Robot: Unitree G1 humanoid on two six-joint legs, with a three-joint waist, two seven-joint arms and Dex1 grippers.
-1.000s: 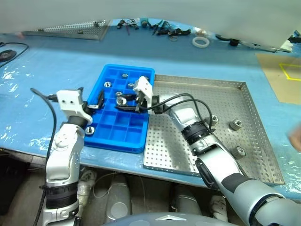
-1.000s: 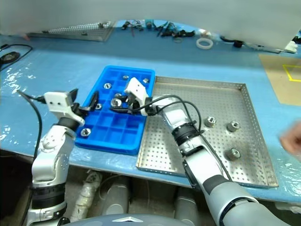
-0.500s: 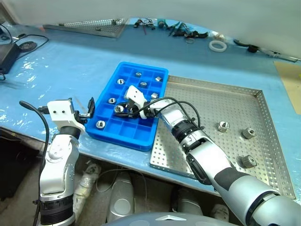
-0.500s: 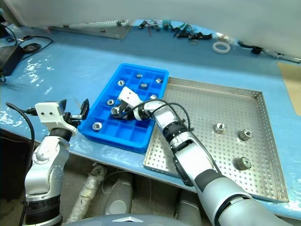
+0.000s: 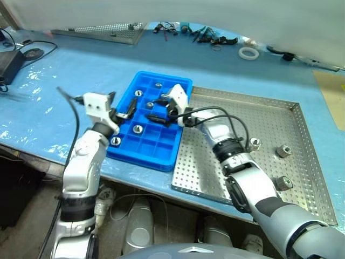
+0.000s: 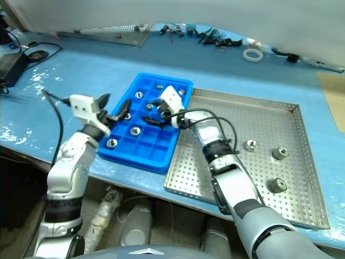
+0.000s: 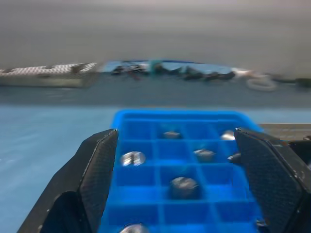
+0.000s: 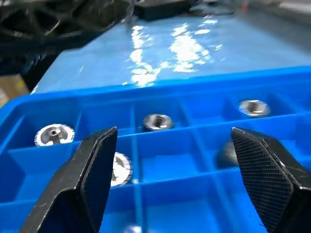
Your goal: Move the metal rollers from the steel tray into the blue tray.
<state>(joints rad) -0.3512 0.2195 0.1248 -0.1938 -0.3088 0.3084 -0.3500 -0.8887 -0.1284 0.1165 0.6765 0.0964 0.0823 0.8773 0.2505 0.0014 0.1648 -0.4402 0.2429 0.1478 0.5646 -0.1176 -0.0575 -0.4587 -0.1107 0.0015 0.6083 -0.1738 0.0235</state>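
The steel tray's roller (image 6: 251,145) nearest the blue tray lies clear of the ones next to it, so my open right gripper keeps moving toward that roller and closes around it.
The blue tray (image 5: 153,141) lies left of the steel tray (image 5: 237,116) on the blue table. Several metal rollers sit in its compartments, such as one (image 5: 137,128) near the middle and one (image 8: 156,121) seen in the right wrist view. Three rollers (image 5: 254,143) (image 5: 281,151) (image 5: 284,183) lie at the right of the steel tray. My right gripper (image 5: 156,109) hovers open over the blue tray's middle, nothing between its fingers (image 8: 97,165). My left gripper (image 5: 123,105) stands open over the tray's left edge, its fingers (image 7: 92,170) empty.
A flat perforated sheet (image 5: 102,31) lies at the back left, with black tools (image 5: 188,32) and a white tape ring (image 5: 248,53) along the back. A black box (image 5: 9,60) with a cable sits at the far left. The table's front edge runs just before both trays.
My right gripper has opened and drawn back from the roller it held, which now lies in a blue compartment. My left gripper has swung right, over the tray's left edge.
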